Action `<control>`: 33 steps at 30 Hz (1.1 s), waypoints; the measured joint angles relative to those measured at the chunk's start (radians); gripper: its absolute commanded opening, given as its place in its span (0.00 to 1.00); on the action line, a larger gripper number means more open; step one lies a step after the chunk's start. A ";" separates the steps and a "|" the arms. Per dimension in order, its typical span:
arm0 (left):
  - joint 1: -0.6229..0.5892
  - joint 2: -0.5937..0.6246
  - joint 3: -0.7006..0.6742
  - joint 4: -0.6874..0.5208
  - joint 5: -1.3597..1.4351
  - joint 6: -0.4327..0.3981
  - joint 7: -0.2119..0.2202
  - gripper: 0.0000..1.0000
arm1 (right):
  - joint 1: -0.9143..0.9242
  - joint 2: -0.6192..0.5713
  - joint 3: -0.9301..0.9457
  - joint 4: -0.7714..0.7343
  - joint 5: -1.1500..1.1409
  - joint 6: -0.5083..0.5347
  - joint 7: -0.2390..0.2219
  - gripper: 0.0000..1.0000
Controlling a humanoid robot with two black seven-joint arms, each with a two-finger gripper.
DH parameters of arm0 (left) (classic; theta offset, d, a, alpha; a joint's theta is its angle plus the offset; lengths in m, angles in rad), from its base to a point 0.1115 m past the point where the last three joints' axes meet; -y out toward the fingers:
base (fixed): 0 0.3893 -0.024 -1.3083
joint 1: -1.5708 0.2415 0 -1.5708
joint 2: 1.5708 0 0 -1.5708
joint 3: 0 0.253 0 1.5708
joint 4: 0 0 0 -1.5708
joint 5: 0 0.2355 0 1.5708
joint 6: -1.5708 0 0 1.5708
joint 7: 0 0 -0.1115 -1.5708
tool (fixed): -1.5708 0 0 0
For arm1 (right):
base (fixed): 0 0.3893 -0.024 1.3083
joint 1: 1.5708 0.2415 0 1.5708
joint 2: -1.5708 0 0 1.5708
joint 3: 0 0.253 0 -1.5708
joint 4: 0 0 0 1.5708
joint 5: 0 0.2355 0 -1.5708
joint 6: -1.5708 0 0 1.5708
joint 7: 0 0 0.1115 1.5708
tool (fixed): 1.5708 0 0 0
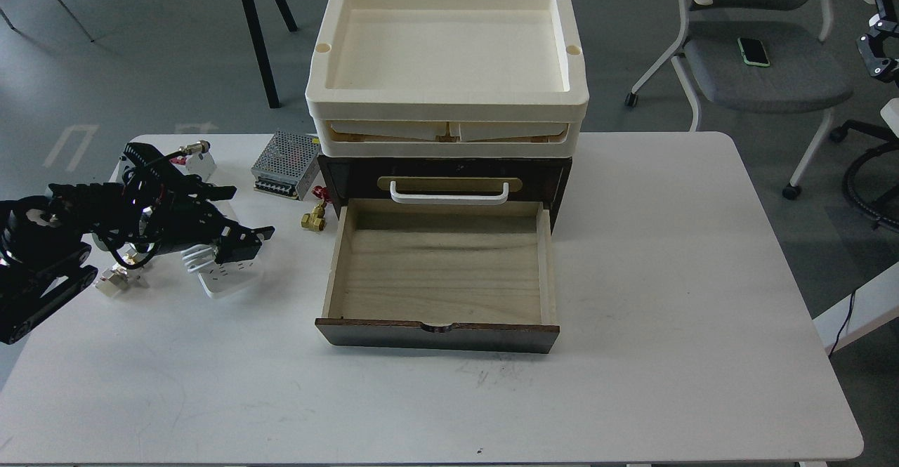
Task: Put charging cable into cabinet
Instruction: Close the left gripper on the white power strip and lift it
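Observation:
The cord will stay in a bundle and come along when I lift the power strip (227, 280), because the cord's loops (199, 258) lie close together around it.
The charging cable (229, 277), a white power strip with its cord looped around it, lies on the table left of the cabinet; only its near end and a few cord loops show. My left gripper (237, 212) is open right over it and hides its far half, one finger on each side. I cannot tell whether the fingers touch it. The dark brown cabinet (560, 172) stands mid-table with its bottom drawer (441, 270) pulled open and empty. My right gripper (878, 56) is small and dark at the right edge, far from the table.
A silver mesh power supply (286, 163), a white-and-red circuit breaker (200, 161), a brass valve (313, 218) and a metal fitting (112, 279) lie around the power strip. Cream trays (449, 105) sit atop the cabinet. A grey chair (765, 74) stands behind right.

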 measured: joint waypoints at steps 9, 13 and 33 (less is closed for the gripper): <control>-0.001 -0.041 0.106 0.157 -0.015 0.104 0.000 0.83 | -0.013 -0.002 0.001 0.000 0.001 0.000 0.000 1.00; 0.007 -0.042 0.115 0.160 -0.015 0.114 0.000 0.70 | -0.015 -0.002 0.002 0.000 0.001 0.000 0.000 1.00; 0.010 -0.083 0.180 0.246 -0.016 0.179 0.000 0.13 | -0.047 -0.004 0.002 0.000 0.001 0.000 0.000 1.00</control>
